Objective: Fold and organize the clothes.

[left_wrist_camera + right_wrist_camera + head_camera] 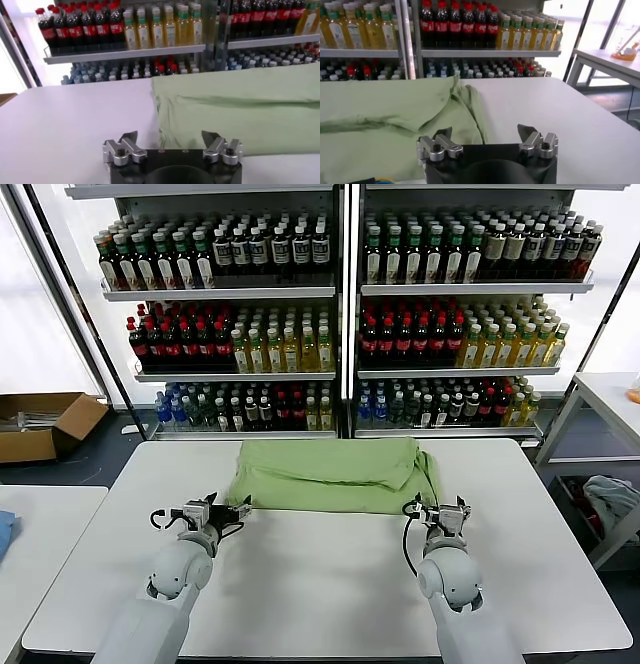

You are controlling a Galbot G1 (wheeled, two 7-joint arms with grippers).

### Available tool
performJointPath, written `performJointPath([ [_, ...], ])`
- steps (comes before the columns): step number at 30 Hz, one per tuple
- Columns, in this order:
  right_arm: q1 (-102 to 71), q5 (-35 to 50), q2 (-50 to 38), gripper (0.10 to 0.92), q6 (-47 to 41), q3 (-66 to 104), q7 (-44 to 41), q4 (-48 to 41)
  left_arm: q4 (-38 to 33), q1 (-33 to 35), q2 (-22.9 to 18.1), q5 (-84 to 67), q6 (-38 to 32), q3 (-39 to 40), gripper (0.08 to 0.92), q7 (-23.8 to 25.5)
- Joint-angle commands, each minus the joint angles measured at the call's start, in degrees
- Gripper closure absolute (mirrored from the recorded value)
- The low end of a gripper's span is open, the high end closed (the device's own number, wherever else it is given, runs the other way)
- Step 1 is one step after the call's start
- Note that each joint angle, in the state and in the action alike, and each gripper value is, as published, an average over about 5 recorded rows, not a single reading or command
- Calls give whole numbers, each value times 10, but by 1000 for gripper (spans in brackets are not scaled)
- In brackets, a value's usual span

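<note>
My right gripper and left gripper should pull the light green shirt by its near corners (pixel 424 490) toward me before folding, because the shirt lies right up against the table's far edge (pixel 330 441).
The clothes are one light green shirt (pixel 335 474), lying folded into a wide band across the far half of the white table (pixel 320 584). My left gripper (pixel 235 511) sits low at the shirt's near left corner, and its fingers stand apart. In the left wrist view, the shirt (pixel 240 110) has its corner edge just ahead of the left gripper (pixel 170 137), with nothing gripped. My right gripper (pixel 437 509) is at the shirt's near right corner. In the right wrist view, the right gripper (pixel 484 131) is open, with the shirt's (pixel 385 120) rumpled edge in front of it.
Shelves of bottles (pixel 340 314) stand right behind the table. A cardboard box (pixel 40 424) lies on the floor at the left. A second white table (pixel 50 524) at the left carries a blue cloth (pixel 5 534). A grey-blue cloth bundle (pixel 612 499) lies at the right.
</note>
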Motion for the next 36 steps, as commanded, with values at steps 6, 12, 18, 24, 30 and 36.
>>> performJointPath([
  [6,3,3,9,268,-1,1,-2,-29,36,-6,-6,-24,7,2,465,-4],
  [12,-4,8,8,376,0,6,-4,-39,41,-2,-5,-26,8,5,639,-6],
  [18,-9,10,11,506,0,6,-4,-34,33,3,-4,-32,8,5,812,-6],
  [24,-12,10,13,680,0,3,-2,-16,11,10,-2,-36,8,5,913,-6],
  [30,-16,13,16,850,0,6,2,-8,-3,21,-1,-35,8,2,916,-6],
  [36,-55,15,13,899,0,13,6,44,-59,58,11,-33,8,-2,916,-8],
])
